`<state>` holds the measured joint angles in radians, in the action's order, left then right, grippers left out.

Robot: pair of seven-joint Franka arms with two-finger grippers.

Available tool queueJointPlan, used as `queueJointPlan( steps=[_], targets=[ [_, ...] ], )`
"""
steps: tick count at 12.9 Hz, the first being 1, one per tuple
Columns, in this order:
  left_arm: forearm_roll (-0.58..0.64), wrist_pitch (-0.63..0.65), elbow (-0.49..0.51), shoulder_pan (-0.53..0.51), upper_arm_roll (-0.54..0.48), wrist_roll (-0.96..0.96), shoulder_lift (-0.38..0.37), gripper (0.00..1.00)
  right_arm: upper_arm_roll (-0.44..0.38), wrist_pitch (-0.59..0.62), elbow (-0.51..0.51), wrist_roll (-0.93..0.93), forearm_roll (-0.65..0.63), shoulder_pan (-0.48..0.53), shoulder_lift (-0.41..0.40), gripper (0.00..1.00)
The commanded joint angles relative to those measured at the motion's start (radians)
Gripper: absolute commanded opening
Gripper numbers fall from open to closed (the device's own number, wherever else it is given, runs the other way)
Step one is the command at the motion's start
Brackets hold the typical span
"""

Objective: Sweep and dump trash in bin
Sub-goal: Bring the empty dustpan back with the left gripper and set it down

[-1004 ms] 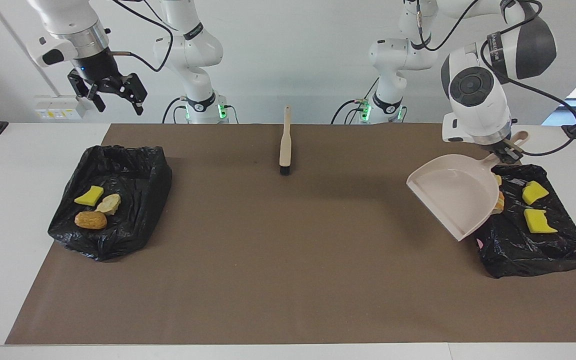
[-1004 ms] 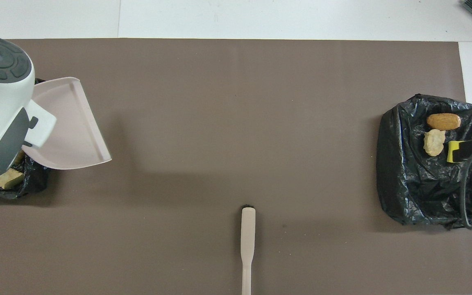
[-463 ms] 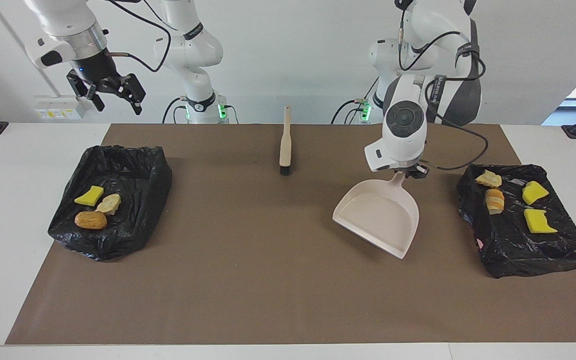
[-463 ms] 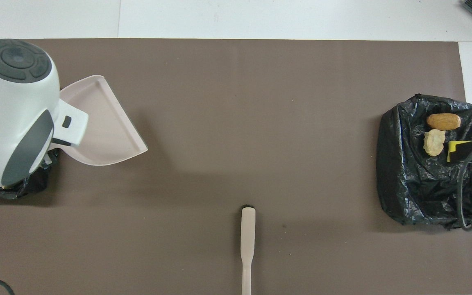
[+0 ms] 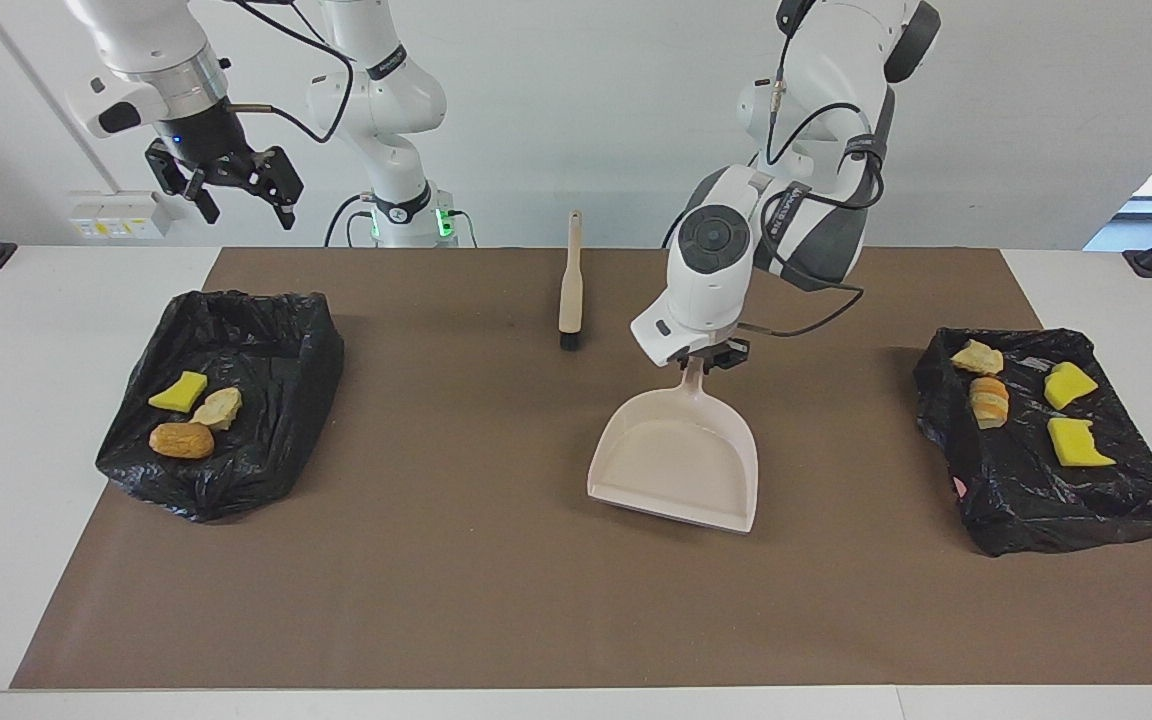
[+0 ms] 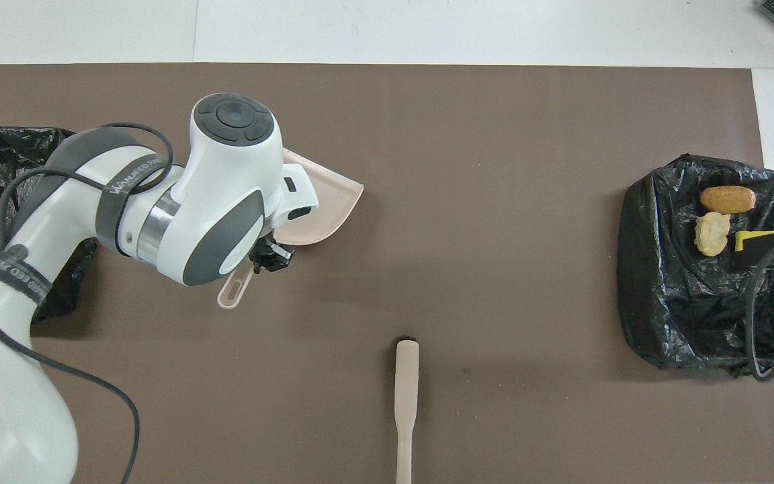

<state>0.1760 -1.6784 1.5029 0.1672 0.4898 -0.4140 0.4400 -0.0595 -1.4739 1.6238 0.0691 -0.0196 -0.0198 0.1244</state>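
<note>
The beige dustpan point(image 5: 680, 454) is empty and the mat point(image 6: 397, 189) beyond the brush is clear, so my left gripper should keep lowering the dustpan there and let go of it lying flat.
My left gripper point(image 5: 711, 358) is shut on the handle of the empty beige dustpan point(image 5: 676, 460) and holds it low over the middle of the mat; in the overhead view my arm covers most of the pan point(image 6: 323, 202). All the trash lies in two black-bagged bins. The bin point(image 5: 276, 440) at the right arm's end holds a yellow sponge point(image 5: 179, 391), a pale chunk point(image 5: 217, 407) and the brown roll point(image 5: 181, 440). The bin point(image 5: 1066, 510) at the left arm's end holds two yellow sponges point(image 5: 1076, 443) and two bread-like chunks point(image 5: 988, 400). My right gripper point(image 5: 243, 208) hangs open and empty, high over its bin.
The beige brush point(image 5: 569, 285) lies on the brown mat point(image 5: 496, 600) near the robots, bristles pointing away from them; it also shows in the overhead view point(image 6: 406, 396), nearer to the robots than the dustpan. White table borders the mat.
My left arm has carried the empty dustpan away from the bin at its end of the table to the mat's middle and lowered it. The right gripper has shifted only slightly.
</note>
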Motion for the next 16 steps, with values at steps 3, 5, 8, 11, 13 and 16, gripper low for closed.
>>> queueJointPlan(
  steps=[3,5,8,11,13,16],
  targets=[
    [-0.007,-0.078,-0.246,0.092,0.042,-0.268,0.221,0.00,0.001,0.006,0.019,-0.020,0.006,0.008,0.020,1.00],
    [-0.006,-0.147,-0.291,0.120,0.042,-0.307,0.278,0.00,0.001,0.006,0.019,-0.022,0.006,0.008,0.020,1.00],
    [-0.004,-0.185,-0.285,0.127,0.047,-0.312,0.313,0.00,0.001,0.006,0.019,-0.020,0.006,0.008,0.020,1.00],
    [-0.003,-0.193,-0.261,0.124,0.050,-0.309,0.307,0.09,0.001,0.006,0.019,-0.020,0.006,0.008,0.020,1.00],
    [-0.001,-0.178,-0.256,0.127,0.049,-0.309,0.302,0.41,0.003,0.004,0.019,-0.020,0.006,0.008,0.020,1.00],
    [0.010,-0.172,-0.256,0.133,0.044,-0.312,0.299,0.93,0.003,0.006,0.019,-0.020,0.006,0.008,0.020,1.00]
  ],
)
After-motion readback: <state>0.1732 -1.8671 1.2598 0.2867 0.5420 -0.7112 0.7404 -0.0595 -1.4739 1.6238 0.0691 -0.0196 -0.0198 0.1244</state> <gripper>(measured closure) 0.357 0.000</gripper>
